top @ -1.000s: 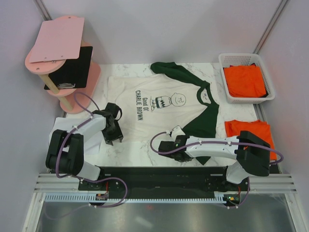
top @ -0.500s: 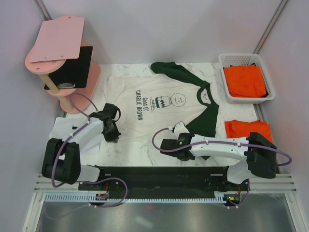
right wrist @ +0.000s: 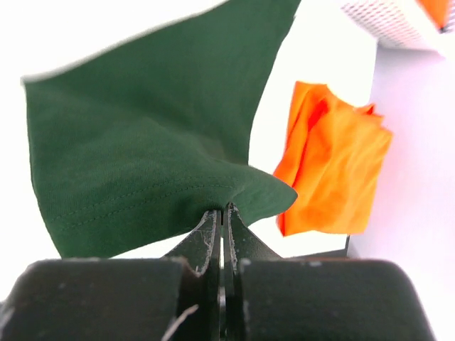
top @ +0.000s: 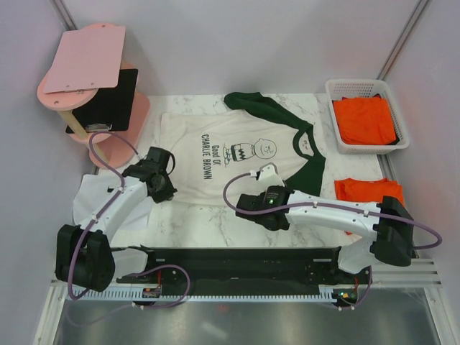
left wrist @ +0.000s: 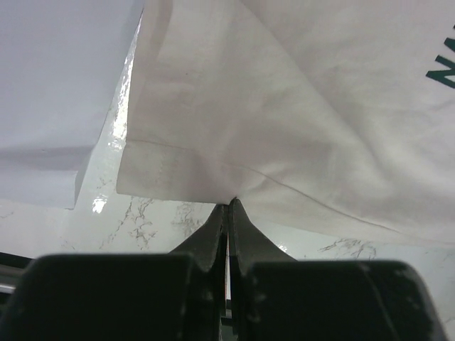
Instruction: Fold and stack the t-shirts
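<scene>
Both ends of the t-shirt's near edge, hem corner and green sleeve, are gripped, so my left gripper keeps folding toward the lettering and next lets go over the plain white cloth to the left of the lettering.
A cream-white t-shirt with dark green sleeves and a Charlie Brown print lies spread on the marble table. My left gripper is shut on the near-left corner of its hem, and the cloth rises from the pinched fingertips. My right gripper is shut on the hem of the near green sleeve, which is lifted off the table at the jaws. One orange t-shirt lies folded at the right edge, and another sits in the basket.
A white plastic basket stands at the back right. White paper sheets lie under the left arm. A pink two-tier stand with a black board occupies the back left corner. A black base rail runs along the near edge.
My left gripper shut on the shirt's hem corner and drew back towards the far left. My right gripper carried the green sleeve up and away from the near edge.
</scene>
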Motion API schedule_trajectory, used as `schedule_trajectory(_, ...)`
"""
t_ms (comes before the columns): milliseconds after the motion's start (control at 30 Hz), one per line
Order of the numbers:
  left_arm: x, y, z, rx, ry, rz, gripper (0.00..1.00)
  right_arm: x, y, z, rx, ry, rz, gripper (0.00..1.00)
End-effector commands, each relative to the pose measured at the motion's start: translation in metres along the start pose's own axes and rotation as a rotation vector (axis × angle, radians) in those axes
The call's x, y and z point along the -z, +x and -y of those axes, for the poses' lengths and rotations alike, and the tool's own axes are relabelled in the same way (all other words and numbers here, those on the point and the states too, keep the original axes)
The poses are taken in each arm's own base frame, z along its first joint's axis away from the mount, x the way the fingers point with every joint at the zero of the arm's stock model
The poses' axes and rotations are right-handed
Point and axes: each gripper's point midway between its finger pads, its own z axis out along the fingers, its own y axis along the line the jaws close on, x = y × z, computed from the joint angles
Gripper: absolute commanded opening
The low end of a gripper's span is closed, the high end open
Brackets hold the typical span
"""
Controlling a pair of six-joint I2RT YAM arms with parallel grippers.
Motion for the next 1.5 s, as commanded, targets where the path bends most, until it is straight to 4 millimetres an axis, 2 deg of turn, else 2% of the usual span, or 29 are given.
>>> schedule_trajectory(0, 0.010, -0.030, 0.010, 0.018, -0.009, 0.074, 0.02, 0.001, -0.048, 0.029, -0.086, 0.106, 0.116, 0.00)
schedule_trajectory(133, 0.011, -0.045, 0.017, 0.004, -0.015, 0.095, 0.02, -0.017, -0.070, 0.040, -0.121, 0.126, 0.119, 0.00)
schedule_trajectory(167, 0.013, -0.051, 0.020, 0.002, -0.010, 0.104, 0.02, -0.022, -0.078, 0.037, -0.160, 0.110, 0.133, 0.00)
schedule_trajectory(233, 0.011, -0.055, 0.021, -0.007, -0.026, 0.104, 0.02, -0.036, -0.081, 0.041, -0.140, 0.104, 0.108, 0.00)
schedule_trajectory(433, 0.010, -0.071, 0.027, -0.020, -0.051, 0.116, 0.02, -0.072, -0.105, 0.045, -0.145, 0.105, 0.114, 0.00)
schedule_trajectory(700, -0.008, -0.087, 0.030, -0.037, -0.113, 0.101, 0.02, -0.110, -0.141, 0.058, -0.154, 0.137, 0.114, 0.00)
schedule_trajectory(733, -0.008, -0.090, 0.031, -0.039, -0.115, 0.104, 0.02, -0.111, -0.151, 0.061, -0.168, 0.140, 0.126, 0.00)
schedule_trajectory(800, -0.012, -0.092, 0.031, -0.041, -0.128, 0.099, 0.02, -0.121, -0.155, 0.060, -0.143, 0.153, 0.115, 0.00)
schedule_trajectory(933, -0.017, -0.099, 0.028, -0.034, -0.144, 0.096, 0.02, -0.132, -0.178, 0.061, -0.161, 0.151, 0.138, 0.00)
schedule_trajectory(1200, -0.030, -0.118, 0.027, -0.039, -0.165, 0.086, 0.02, -0.169, -0.196, 0.056, -0.124, 0.162, 0.116, 0.00)
schedule_trajectory(1300, -0.039, -0.124, 0.029, -0.044, -0.170, 0.072, 0.02, -0.179, -0.201, 0.057, -0.108, 0.169, 0.113, 0.00)
schedule_trajectory(1467, -0.062, -0.122, 0.032, -0.051, -0.185, 0.018, 0.02, -0.194, -0.208, 0.062, -0.095, 0.179, 0.102, 0.00)
